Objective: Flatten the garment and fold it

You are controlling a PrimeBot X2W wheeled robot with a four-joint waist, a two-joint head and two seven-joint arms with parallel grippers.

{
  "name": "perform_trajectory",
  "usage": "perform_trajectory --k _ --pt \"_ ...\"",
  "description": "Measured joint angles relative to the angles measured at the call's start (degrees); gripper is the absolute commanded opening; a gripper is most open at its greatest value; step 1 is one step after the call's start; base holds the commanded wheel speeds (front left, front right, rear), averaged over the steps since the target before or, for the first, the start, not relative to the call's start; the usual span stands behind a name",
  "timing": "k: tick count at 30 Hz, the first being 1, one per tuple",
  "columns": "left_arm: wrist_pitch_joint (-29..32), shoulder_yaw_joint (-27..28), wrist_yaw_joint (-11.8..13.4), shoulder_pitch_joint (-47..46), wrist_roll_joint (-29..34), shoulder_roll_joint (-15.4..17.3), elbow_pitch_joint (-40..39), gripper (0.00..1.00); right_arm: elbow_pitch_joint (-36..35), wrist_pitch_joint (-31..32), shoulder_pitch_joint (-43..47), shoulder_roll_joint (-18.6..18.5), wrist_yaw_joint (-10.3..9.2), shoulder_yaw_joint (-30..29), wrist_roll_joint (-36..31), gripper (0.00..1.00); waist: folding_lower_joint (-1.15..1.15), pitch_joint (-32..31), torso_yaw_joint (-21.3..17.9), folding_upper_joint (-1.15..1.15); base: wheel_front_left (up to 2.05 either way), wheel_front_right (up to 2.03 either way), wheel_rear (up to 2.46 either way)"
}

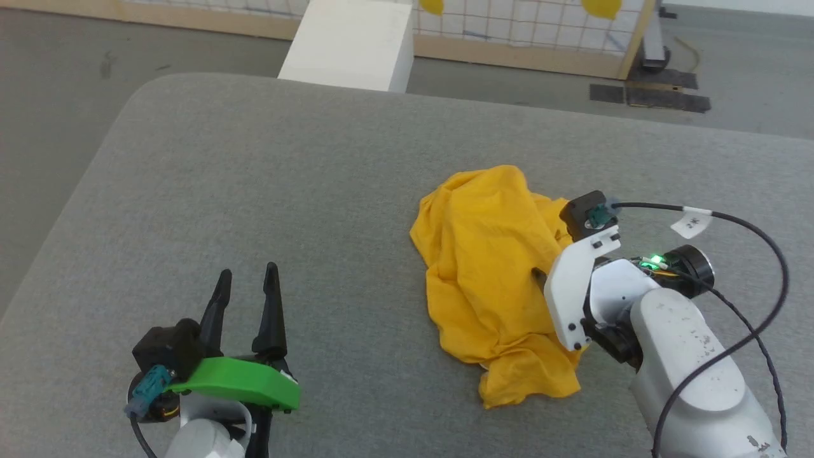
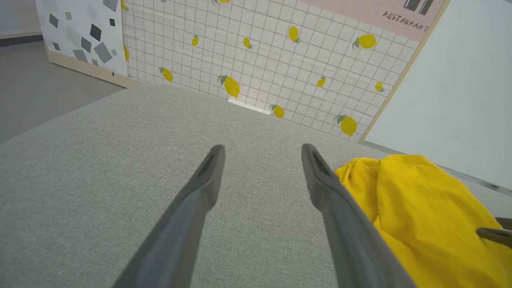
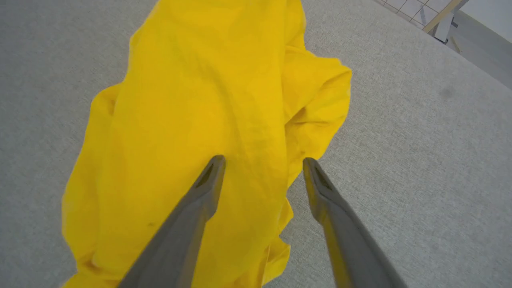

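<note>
Soft, loose folds [image 1: 526, 355] lie over each other in the heap, so the garment [image 1: 492, 256] will fall open into a wide, almost smooth sheet when I raise it with both grippers.
The garment [image 1: 489, 280] is a mustard-yellow heap of soft fabric, crumpled on the grey padded table [image 1: 286, 191], right of centre. No print shows on its upper side. My right gripper [image 3: 264, 162] hovers over the garment's near right edge, open, one finger above the cloth and the other above bare table; nothing is gripped. In the head view its fingers are mostly hidden behind the white wrist bracket [image 1: 575, 286]. My left gripper [image 1: 248, 277] stands open at the lower left, well apart from the garment [image 2: 424, 216], over bare table [image 2: 120, 160].
A white box [image 1: 350, 41] stands just beyond the table's far edge. Behind it runs a panel with a grid and lemon print [image 2: 260, 52]. Grey floor [image 1: 51, 95] lies left of the table's rounded corner. A black cable [image 1: 757, 254] loops from the right wrist.
</note>
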Motion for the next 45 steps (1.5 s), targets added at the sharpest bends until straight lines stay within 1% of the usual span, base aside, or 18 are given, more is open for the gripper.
perform_trajectory --k 4,5,6,7,10,13,17,19,21,23,24,25,27,31,36,40,42,45 --pt "0.0 1.0 -1.07 -0.02 0.63 -0.87 0.48 1.0 2.44 1.0 -0.66 -0.22 0.0 2.19 0.47 1.0 0.0 0.89 1.6 0.0 0.0 0.0 0.0" --pt "0.0 1.3 -1.34 -0.02 0.79 -1.02 0.65 1.0 2.87 1.01 -0.66 -0.29 0.0 2.68 0.76 0.82 0.0 1.11 1.9 0.0 0.0 0.0 0.0" --pt "0.0 1.55 -1.48 -0.02 0.94 -1.15 0.74 1.0 2.99 0.85 -0.66 -0.25 0.0 2.99 1.44 0.19 0.0 1.27 2.09 0.0 0.0 0.0 0.0" --pt "0.0 1.82 -1.7 -0.02 0.98 -1.33 0.92 1.0 2.77 -0.01 -0.66 -0.37 0.0 3.45 2.09 0.0 0.0 1.46 2.26 0.0 0.0 0.0 0.0" --pt "0.0 2.35 -2.22 -0.02 1.05 -1.79 1.41 1.0 1.01 -1.77 -0.64 -0.9 0.0 5.44 4.59 0.0 0.0 1.42 2.36 0.0 0.0 0.0 0.0" --pt "0.0 2.77 -2.54 -0.02 1.6 -1.96 1.9 1.0 -4.17 -1.89 0.48 -1.83 0.01 10.26 8.81 0.0 0.0 0.8 2.01 0.0 0.0 0.0 0.0" --pt "0.0 3.0 -3.14 0.0 2.52 -2.14 2.65 1.0 -13.27 5.91 7.57 -4.54 0.01 20.47 18.96 0.0 0.0 -0.23 1.01 0.0 0.0 0.0 0.0" --pt "0.0 3.0 -3.48 0.0 2.55 -2.24 3.09 1.0 -16.99 11.29 12.39 -7.11 0.0 24.5 23.94 0.0 0.0 -0.63 0.4 0.0 0.0 0.0 0.0" --pt "0.0 2.99 -3.52 -0.01 2.55 -2.35 3.48 1.0 -19.15 14.88 16.02 -9.29 0.0 25.74 27.05 0.0 0.0 -0.91 -0.14 0.0 0.0 0.0 0.0" --pt "0.0 2.92 -3.75 -0.01 2.55 -2.41 3.87 1.0 -20.54 15.73 17.92 -10.54 0.0 25.01 27.55 0.0 0.0 -1.05 -0.65 0.0 0.0 0.0 0.0" --pt "0.0 2.92 -3.81 -0.01 2.54 -2.44 4.11 1.0 -21.29 14.75 18.46 -10.44 0.0 23.47 27.86 0.37 0.0 -1.09 -0.91 0.0 0.0 0.0 0.0" --pt "0.0 2.93 -3.99 -0.02 2.54 -2.47 4.27 1.0 -22.3 13.18 18.47 -10.22 0.0 22.06 27.72 1.0 0.0 -1.14 -1.15 0.0 0.0 0.0 0.0" --pt "0.0 3.01 -4.01 -0.02 2.53 -2.54 4.72 1.0 -24.03 9.39 18.37 -8.69 0.0 18.53 27.81 1.0 0.0 -1.24 -1.58 0.0 0.0 0.0 0.0" --pt "0.0 3.46 -4.19 -0.02 2.53 -2.58 5.35 1.0 -26.98 -0.79 17.9 -4.03 0.0 7.81 27.52 1.0 0.0 -1.83 -2.27 0.0 0.0 0.0 0.0" --pt "0.0 3.94 -4.21 0.0 2.55 -2.6 5.63 1.0 -26.92 -9.27 17.92 -0.73 0.0 -6.97 21.9 1.0 0.0 -2.74 -3.3 0.0 0.0 0.0 0.0" --pt "0.0 4.43 -4.23 0.01 2.55 -2.6 5.64 1.0 -25.51 -11.21 18.98 0.53 0.0 -14.74 17.24 1.0 0.0 -3.05 -4.07 0.0 0.0 0.0 0.0" --pt "0.0 4.58 -4.23 0.01 2.55 -2.6 5.61 1.0 -24.61 -10.82 19.87 0.89 0.0 -16.16 15.82 1.0 0.0 -3.0 -4.34 0.0 0.0 0.0 0.0" --pt "0.0 4.69 -4.25 0.0 2.55 -2.63 5.52 1.0 -23.43 -9.12 20.12 1.21 0.0 -15.55 14.15 1.0 0.0 -2.38 -4.43 0.0 0.0 0.0 0.0"
